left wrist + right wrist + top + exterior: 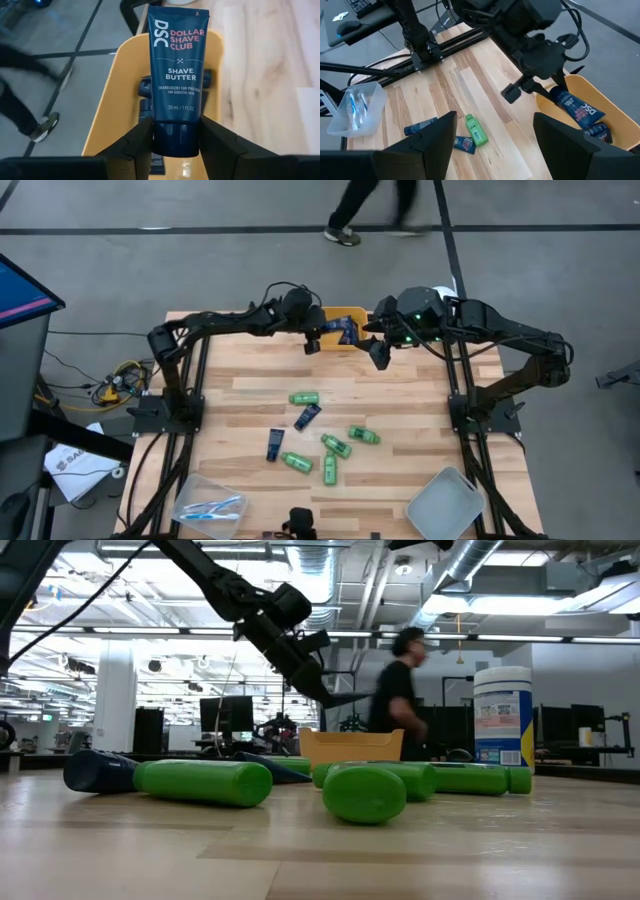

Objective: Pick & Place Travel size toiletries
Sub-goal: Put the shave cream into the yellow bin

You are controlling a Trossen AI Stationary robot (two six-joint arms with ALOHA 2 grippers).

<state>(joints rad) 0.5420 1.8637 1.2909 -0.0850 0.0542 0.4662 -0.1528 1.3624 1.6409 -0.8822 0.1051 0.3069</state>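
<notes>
The navy tube's whole length (338, 324) is above the yellow bin's opening, so the robot's left gripper should keep going down and let the tube go onto the navy tubes inside (348, 336).
My left gripper (176, 135) is shut on a dark navy flat tube (177, 65) and holds it over the yellow bin (107, 100) at the table's far edge. Other navy tubes (145, 95) lie inside that bin. My right gripper (380, 355) hangs open just right of the bin (345, 315), with nothing between its fingers. Several green bottles (336, 445) and two navy tubes (307, 416) lie flat on the wood in mid table. From my right wrist I see the left gripper (540, 82) and its tube (575, 107) above the bin (615, 107). My left gripper pinches the tube's round cap end (176, 142) between its two fingers, one on each side. The fingers come from the table's left, slanting down. The tube sticks out ahead of them, label up and flat sealed end (177, 10) foremost, clear of the bin.
A clear tub with toothbrushes (210, 508) sits at the near left corner, a grey tray (445, 502) at the near right. A white canister (502, 715) stands at the far right. A person (350, 220) walks past beyond the far edge.
</notes>
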